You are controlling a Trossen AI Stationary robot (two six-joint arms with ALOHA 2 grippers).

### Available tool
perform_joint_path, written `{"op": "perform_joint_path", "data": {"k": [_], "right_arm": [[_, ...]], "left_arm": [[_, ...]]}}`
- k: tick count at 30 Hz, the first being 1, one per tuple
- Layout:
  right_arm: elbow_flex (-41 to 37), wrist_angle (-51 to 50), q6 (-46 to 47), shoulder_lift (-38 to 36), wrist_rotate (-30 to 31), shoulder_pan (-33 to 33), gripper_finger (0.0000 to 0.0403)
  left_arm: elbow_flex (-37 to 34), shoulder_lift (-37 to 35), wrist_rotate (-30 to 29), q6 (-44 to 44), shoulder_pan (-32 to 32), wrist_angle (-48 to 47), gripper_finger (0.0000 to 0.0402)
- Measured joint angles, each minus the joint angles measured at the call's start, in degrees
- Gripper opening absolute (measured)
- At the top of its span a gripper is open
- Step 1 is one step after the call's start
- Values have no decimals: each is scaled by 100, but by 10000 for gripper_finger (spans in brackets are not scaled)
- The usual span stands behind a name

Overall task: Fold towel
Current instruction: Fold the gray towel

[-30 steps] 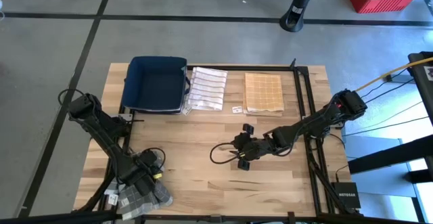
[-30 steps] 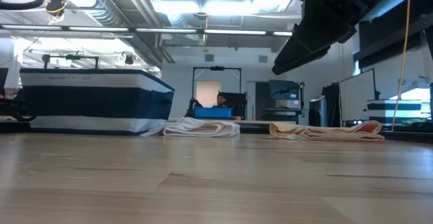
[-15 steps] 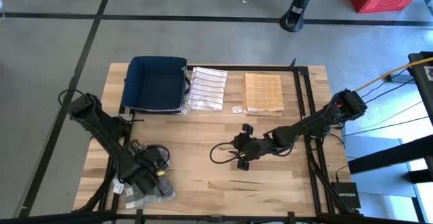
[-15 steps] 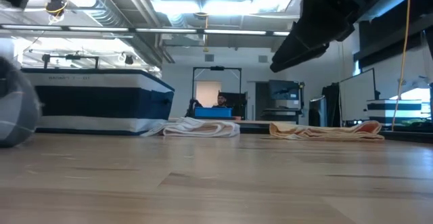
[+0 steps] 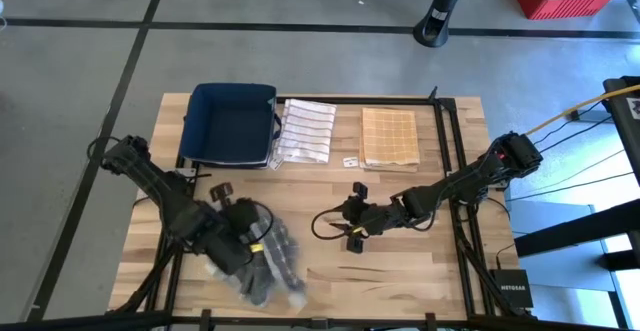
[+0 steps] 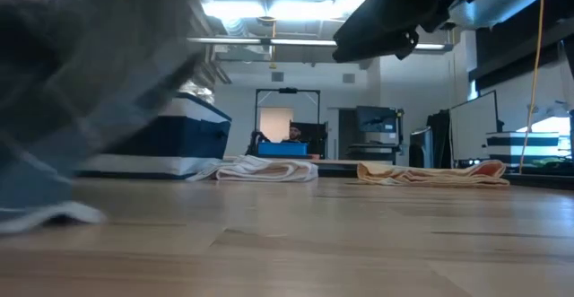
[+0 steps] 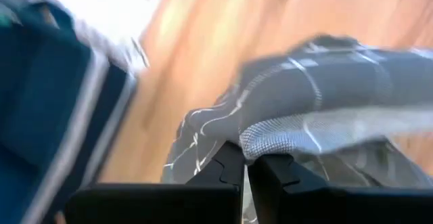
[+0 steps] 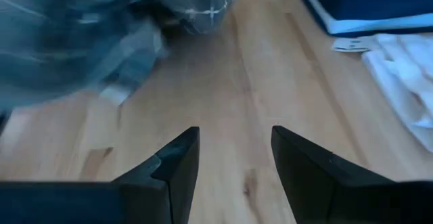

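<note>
The left gripper is pinching the grey towel's edge (image 7: 268, 137), and the open wood ahead (image 5: 304, 193) is free, so the robot should keep pulling the towel's edge there until the grey towel spreads out, then let go.
The towel (image 5: 272, 271) is grey with thin white checks. It hangs bunched near the table's near edge, left of the middle, and it fills the left of the low view as a blurred grey mass (image 6: 81, 91). My left gripper (image 5: 255, 254) is shut on it from above. My right gripper (image 5: 350, 235) stands open above the table's middle, to the towel's right, with nothing between its fingers (image 8: 177, 158). The right wrist view shows the towel (image 8: 81, 34) beyond those fingers. My left gripper pinches a bunched fold of the towel (image 7: 265, 141) between its two fingers (image 7: 226, 170), several layers together. The fingers slant down from above. The towel hangs slack around and below them, and its lower end (image 6: 49, 214) lies on the table.
A dark blue bin (image 5: 232, 123) stands at the far left of the table. A folded white striped towel (image 5: 306, 131) and a folded tan towel (image 5: 388, 138) lie beside it along the far edge. A small tag (image 5: 350, 161) lies near them. Bare wood spans the near middle and right.
My left gripper has risen from the table's near left corner and swung toward the table's right, turning as it went. The towel, which lay bunched at that corner, has come up with it and now hangs nearer the middle, its lower end trailing on the wood.
</note>
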Motion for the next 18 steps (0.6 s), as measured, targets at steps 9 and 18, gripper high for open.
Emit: {"op": "perform_joint_path", "data": {"k": [9, 18], "right_arm": [[2, 130, -5, -2, 289, -9, 186], [7, 164, 9, 395, -124, -35, 186]], "left_arm": [[323, -2, -778, 889, 800, 196, 5], [-18, 0, -783, 1494, 1347, 1105, 5]]}}
